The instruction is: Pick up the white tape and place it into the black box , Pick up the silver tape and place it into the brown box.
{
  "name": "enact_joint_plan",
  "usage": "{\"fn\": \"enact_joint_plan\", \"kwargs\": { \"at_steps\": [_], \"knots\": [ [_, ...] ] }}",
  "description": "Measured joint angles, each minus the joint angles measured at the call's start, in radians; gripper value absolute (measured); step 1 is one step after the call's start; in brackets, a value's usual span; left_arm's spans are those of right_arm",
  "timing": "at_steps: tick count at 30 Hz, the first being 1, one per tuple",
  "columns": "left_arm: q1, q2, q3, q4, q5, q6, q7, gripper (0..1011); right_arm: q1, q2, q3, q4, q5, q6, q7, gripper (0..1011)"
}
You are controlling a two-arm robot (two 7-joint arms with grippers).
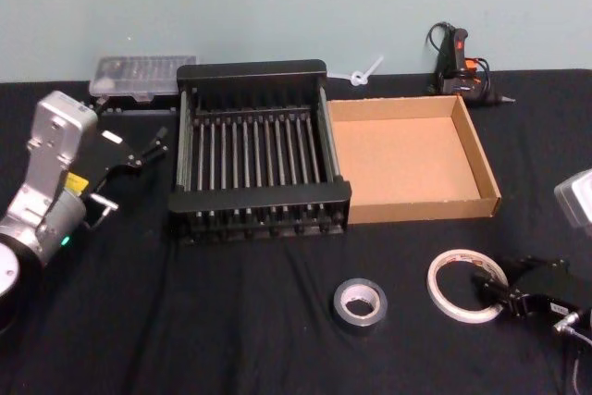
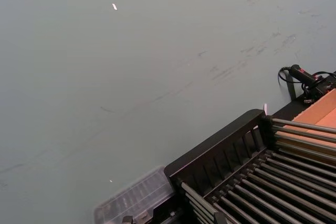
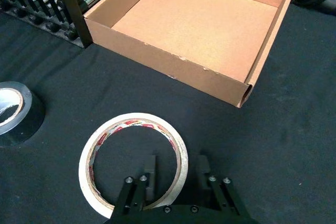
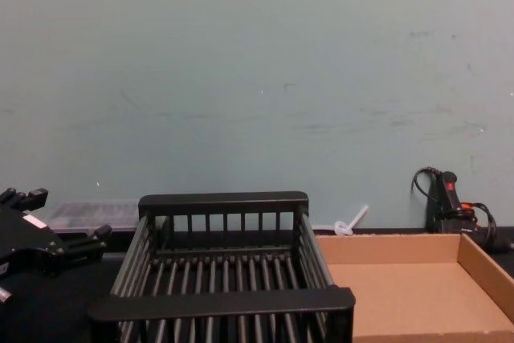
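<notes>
I expect the white tape (image 3: 87, 156) to rest across the black box's bottom rods (image 4: 226, 283) when I lower it in, because the rods sit close together.
The white tape (image 1: 465, 286) lies flat on the black cloth at the near right; red print lines the inside of the white tape (image 3: 134, 163). My right gripper (image 3: 177, 174) is open and straddles its near rim, one finger inside the ring and one outside; the right gripper (image 1: 487, 290) sits low over the cloth. To the left of the white ring lies the silver tape (image 1: 360, 303), also flat, which is the silver tape (image 3: 13, 114) in the right wrist view. The black box (image 1: 259, 90) and the brown box (image 1: 416, 205) stand side by side behind the rolls. My left gripper (image 1: 148, 147) hovers open left of the black box.
A clear plastic case (image 1: 139, 76) lies behind the black box's left corner. A glue gun (image 1: 458, 62) with a cable sits behind the brown box, and a white plastic piece (image 1: 363, 73) lies near the wall. Bare cloth spreads between the rolls and the boxes.
</notes>
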Motion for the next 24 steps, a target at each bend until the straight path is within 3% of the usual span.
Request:
{"fn": "enact_joint_plan", "kwargs": {
  "at_steps": [4,6,8,11,17,24],
  "knots": [
    [0.0,0.0,0.0,0.0,0.0,0.0,0.0,1002,0.0,0.0,0.0,0.0,0.0,0.0,0.0,414],
    [0.0,0.0,0.0,0.0,0.0,0.0,0.0,1001,0.0,0.0,0.0,0.0,0.0,0.0,0.0,303],
    [0.0,0.0,0.0,0.0,0.0,0.0,0.0,1001,0.0,0.0,0.0,0.0,0.0,0.0,0.0,281],
    [0.0,0.0,0.0,0.0,0.0,0.0,0.0,1001,0.0,0.0,0.0,0.0,0.0,0.0,0.0,170],
    [0.0,0.0,0.0,0.0,0.0,0.0,0.0,1002,0.0,0.0,0.0,0.0,0.0,0.0,0.0,90],
    [0.0,0.0,0.0,0.0,0.0,0.0,0.0,1001,0.0,0.0,0.0,0.0,0.0,0.0,0.0,90]
  ]
}}
